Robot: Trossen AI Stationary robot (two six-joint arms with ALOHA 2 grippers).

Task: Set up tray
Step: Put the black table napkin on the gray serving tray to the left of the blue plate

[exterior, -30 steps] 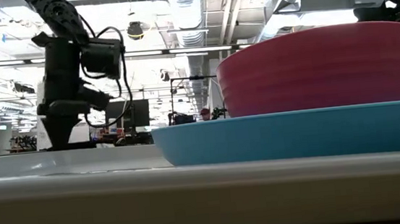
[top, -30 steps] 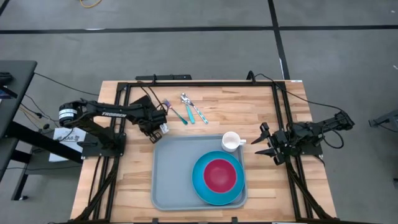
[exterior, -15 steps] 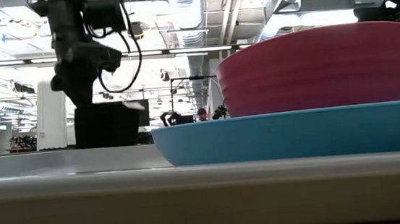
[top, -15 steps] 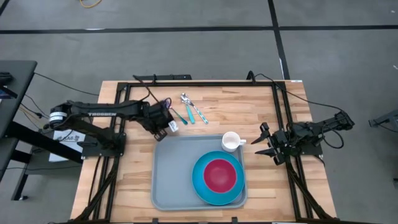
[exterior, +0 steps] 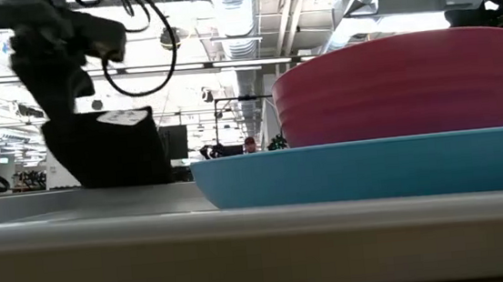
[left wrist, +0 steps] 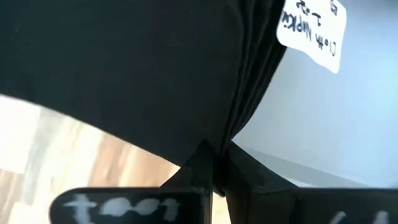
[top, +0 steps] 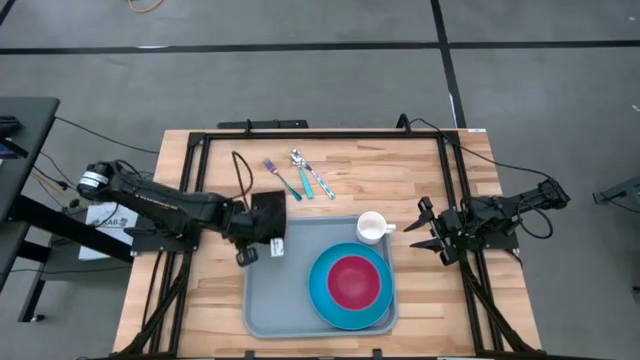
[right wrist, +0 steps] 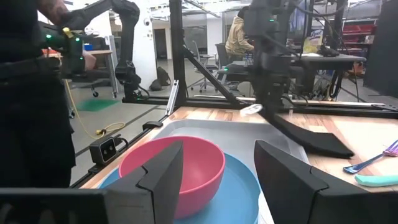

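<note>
The tray's bottom beside the plate (top: 280, 285) is clear, so with the black napkin neatly folded (top: 268, 213) my left gripper should now pull it in until it lies flat.
The grey-blue tray (top: 270, 295) lies on the table's near half. It carries a blue plate (top: 322, 300) with a pink bowl (top: 352, 281) on it, and a white cup (top: 372, 227) stands at the tray's far rim. My left gripper (top: 256, 234) is over the tray's far left corner, shut on a black napkin (top: 268, 212) with a white label (left wrist: 311, 28). My right gripper (top: 425, 228) is open at the table's right side, level with the cup and touching nothing. My left gripper pinches a bunched fold of the black napkin (left wrist: 217, 140) between its two shut fingers, several layers gathered together. The fingers slant down from the table's left. The napkin slopes away below them, and its lower end (right wrist: 314, 142) lies by the tray's far left corner.
A fork (top: 278, 176) and two teal-handled spoons (top: 310, 175) lie on the wood beyond the tray. The black frame rails (top: 300, 134) run around the table. Bare tray floor (top: 275, 300) shows left of the plate. People (right wrist: 239, 31) are in the room behind.
My left gripper has lifted the black napkin from the wood at the tray's far left corner. It first moved slightly right and far, then swung toward the near edge over that corner. It has stayed shut. The napkin now hangs still folded, larger in the low view.
</note>
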